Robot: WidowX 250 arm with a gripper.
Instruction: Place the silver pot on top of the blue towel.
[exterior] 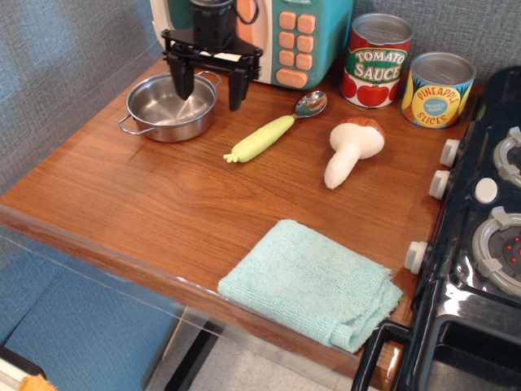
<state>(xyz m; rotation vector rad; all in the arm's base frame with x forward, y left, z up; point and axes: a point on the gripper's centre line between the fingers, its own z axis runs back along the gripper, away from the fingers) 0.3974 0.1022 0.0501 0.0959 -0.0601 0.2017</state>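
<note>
My gripper's fingers straddle the pot's straight, upright side (pixel 199 119), so the silver pot (pixel 169 107) will stay nearly level when I lift it by one side of its rim.
The silver pot (pixel 168 108) sits at the back left of the wooden counter, with two wire loop handles. The blue towel (pixel 313 282) lies folded at the front edge of the counter, right of centre. My gripper (pixel 209 93) is open, its two black fingers pointing down. It hangs over the pot's right rim: the left finger is over the pot's inside, the right finger just outside the rim. It holds nothing.
A toy microwave (pixel 289 37) stands behind the gripper. A spoon with a green handle (pixel 273 132), a toy mushroom (pixel 352 149), a tomato sauce can (pixel 376 61) and a pineapple can (pixel 438 90) lie right of the pot. A black stove (pixel 480 236) borders the right side.
</note>
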